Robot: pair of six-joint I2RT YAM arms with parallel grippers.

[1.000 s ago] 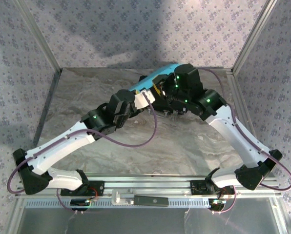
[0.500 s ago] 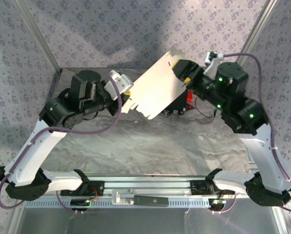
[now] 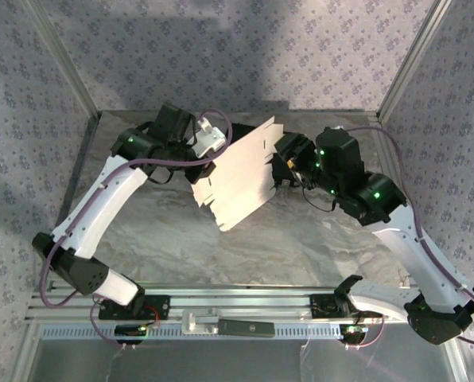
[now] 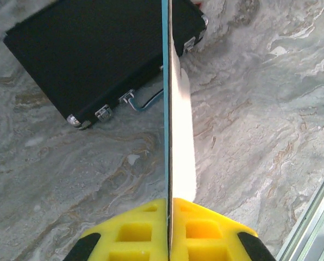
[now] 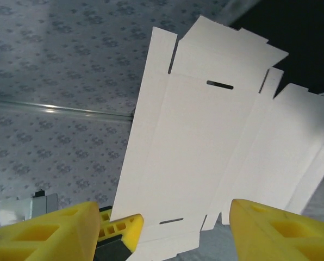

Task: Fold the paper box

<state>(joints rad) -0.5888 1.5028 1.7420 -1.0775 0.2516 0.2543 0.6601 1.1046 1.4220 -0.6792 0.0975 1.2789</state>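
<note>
My gripper will lower the sheet. Straight crease lines (image 5: 242,142) run between the wide panels, so the paper box's outer panel (image 5: 292,147) will bend there and lie flatter as the sheet goes down.
The paper box (image 3: 235,181) is a flat die-cut sheet held off the table, tilted, its white side toward the top camera. My left gripper (image 3: 208,153) is shut on the sheet's left edge. In the left wrist view the yellow fingers (image 4: 135,231) pinch the sheet (image 4: 178,125) edge-on, cyan on its left face and white on its right. My right gripper (image 3: 289,163) stands open at the sheet's right side. In the right wrist view its gripper (image 5: 162,234) faces the white sheet (image 5: 205,136) with slits and tabs, fingertips spread wide and holding nothing.
A black hard case (image 4: 97,49) with metal latches lies on the marble table (image 3: 285,239) behind and below the sheet. Patterned walls and aluminium frame posts (image 3: 402,72) close in the back and sides. A metal rail (image 3: 245,306) runs along the near edge.
The sheet has come up off the black case and turned white side up. It then dropped toward the table's middle with the left arm swinging in. The right gripper opened.
</note>
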